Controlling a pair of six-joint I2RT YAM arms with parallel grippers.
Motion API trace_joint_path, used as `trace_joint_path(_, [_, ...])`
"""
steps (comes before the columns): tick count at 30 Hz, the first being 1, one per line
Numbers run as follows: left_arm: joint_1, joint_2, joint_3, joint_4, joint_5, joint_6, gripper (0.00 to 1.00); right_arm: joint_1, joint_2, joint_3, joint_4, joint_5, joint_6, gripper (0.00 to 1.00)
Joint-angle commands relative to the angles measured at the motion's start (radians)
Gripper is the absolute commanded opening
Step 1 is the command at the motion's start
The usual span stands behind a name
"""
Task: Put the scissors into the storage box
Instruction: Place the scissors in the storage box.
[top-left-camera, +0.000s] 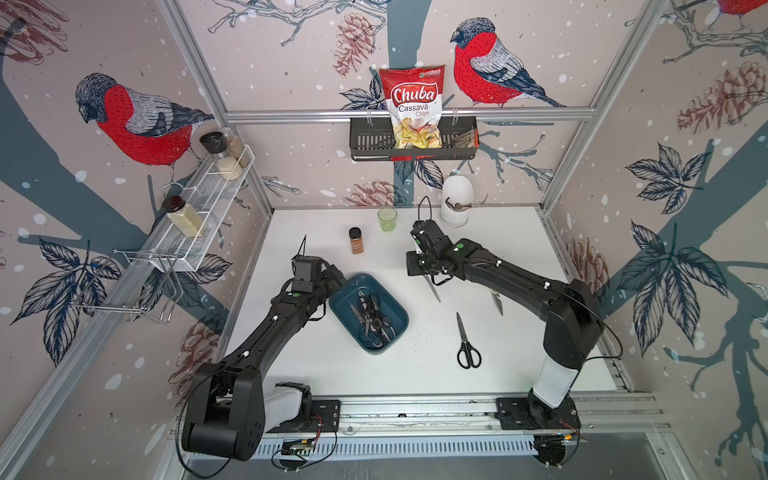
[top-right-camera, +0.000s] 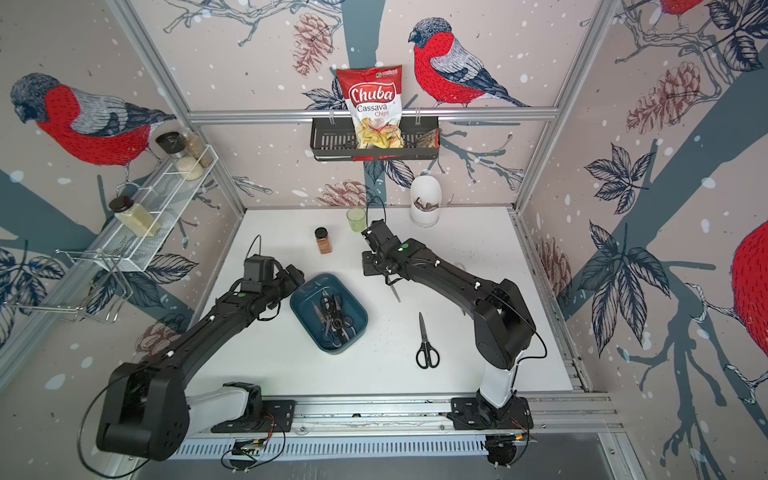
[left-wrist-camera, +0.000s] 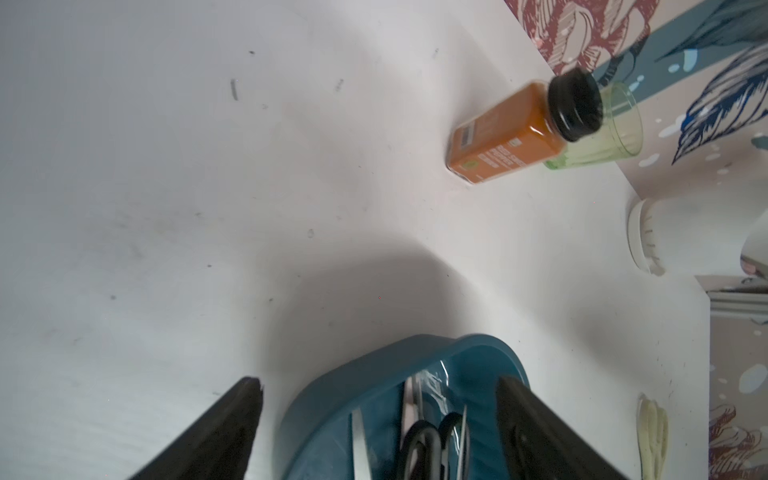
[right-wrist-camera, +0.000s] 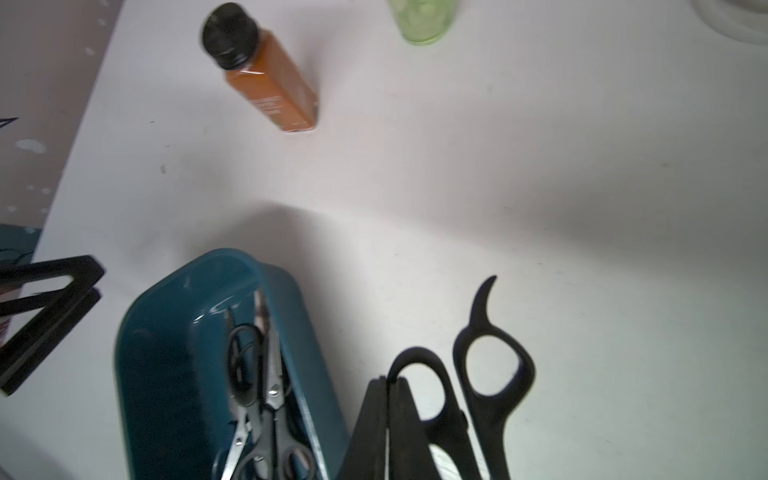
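Observation:
I should keep my right gripper going toward the open storage box (top-left-camera: 368, 313) and let go of the scissors over its pile, as they hang blades down from a handle ring (right-wrist-camera: 424, 390).
The teal storage box (top-left-camera: 392, 300) (top-right-camera: 358, 312) lies left of the table's centre with several scissors (top-left-camera: 372, 316) (top-right-camera: 332, 316) piled in it. My right gripper (top-left-camera: 420, 266) (right-wrist-camera: 388, 380) is shut on one handle ring of a black-handled pair (right-wrist-camera: 490, 365), held above the table to the right of the box; its blades (top-left-camera: 432, 289) (top-right-camera: 395, 291) hang down. My left gripper (top-left-camera: 336, 276) (left-wrist-camera: 379, 382) is open and empty over the box's far-left corner (left-wrist-camera: 316, 395). Another black pair (top-left-camera: 467, 345) (top-right-camera: 426, 345) lies flat on the table. Steel blades (top-left-camera: 498, 303) of a further pair show beside my right arm.
A brown spice jar (top-left-camera: 356, 241) and a green cup (top-left-camera: 387, 219) stand behind the box, a white container (top-left-camera: 456, 201) at the back wall. A black wall basket (top-left-camera: 365, 141) holds a chips bag; a white wire rack (top-left-camera: 208, 208) hangs on the left wall.

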Motion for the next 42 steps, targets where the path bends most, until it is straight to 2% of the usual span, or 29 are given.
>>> trace_joint_path(1, [0.062, -0.049, -0.046, 0.031, 0.027, -0.048, 0.92, 0.052, 0.026, 0.043, 0.068, -0.059, 0.019, 0.00])
trace_joint_path(6, [0.147, -0.114, -0.122, 0.044, 0.034, -0.096, 0.92, 0.126, 0.089, 0.093, 0.133, -0.128, 0.029, 0.00])
trace_joint_path(10, [0.177, -0.137, -0.153, 0.052, 0.039, -0.115, 0.92, 0.172, 0.159, 0.140, 0.154, -0.180, 0.045, 0.00])
trace_joint_path(18, [0.183, -0.129, -0.144, 0.053, 0.051, -0.119, 0.92, 0.205, 0.279, 0.168, 0.158, -0.229, 0.078, 0.00])
trace_joint_path(28, [0.184, -0.137, -0.128, 0.040, 0.044, -0.106, 0.92, 0.206, 0.367, 0.187, 0.143, -0.228, 0.102, 0.01])
trace_joint_path(35, [0.184, -0.134, -0.125, 0.040, 0.048, -0.106, 0.92, 0.206, 0.380, 0.204, 0.118, -0.194, 0.094, 0.11])
trace_joint_path(42, [0.183, -0.139, -0.118, 0.035, 0.058, -0.096, 0.92, 0.203, 0.343, 0.194, 0.129, -0.155, 0.082, 0.29])
